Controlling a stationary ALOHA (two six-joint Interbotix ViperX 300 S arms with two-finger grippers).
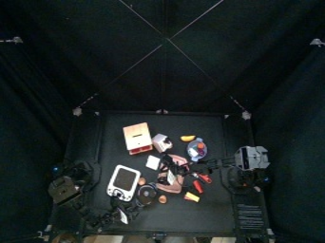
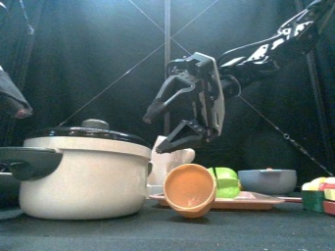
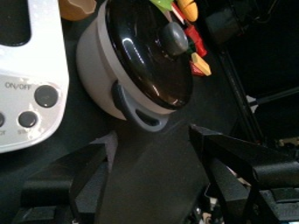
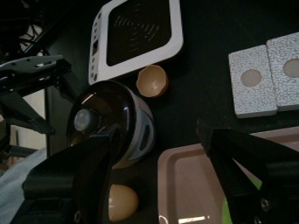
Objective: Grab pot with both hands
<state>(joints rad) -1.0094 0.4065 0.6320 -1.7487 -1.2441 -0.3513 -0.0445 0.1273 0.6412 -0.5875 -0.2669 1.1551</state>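
The black lid (image 3: 149,48) rests evenly inside the pot's rim (image 3: 122,77), so the lid will stay in place and move along when the robot pulls the pot by its side handle.
The pot (image 2: 85,176) is white with a black lid and grey side handles, and stands at the table's front left. It also shows in the top view (image 1: 147,195). In the left wrist view, my left gripper (image 3: 176,166) is open, its jaws just short of the pot's grey handle (image 3: 145,119) and not touching it. In the right wrist view, my right gripper (image 4: 158,175) is open above the pot (image 4: 111,122) and a pink tray. In the front view it (image 2: 181,125) hangs behind the pot, to its right.
A white toy cooktop (image 4: 135,31) lies beside the pot. An orange half eggshell, a green toy food piece and a grey bowl (image 2: 268,179) stand on or near a pink tray (image 2: 256,204) to the right. White blocks (image 4: 268,74) and other small objects lie further back.
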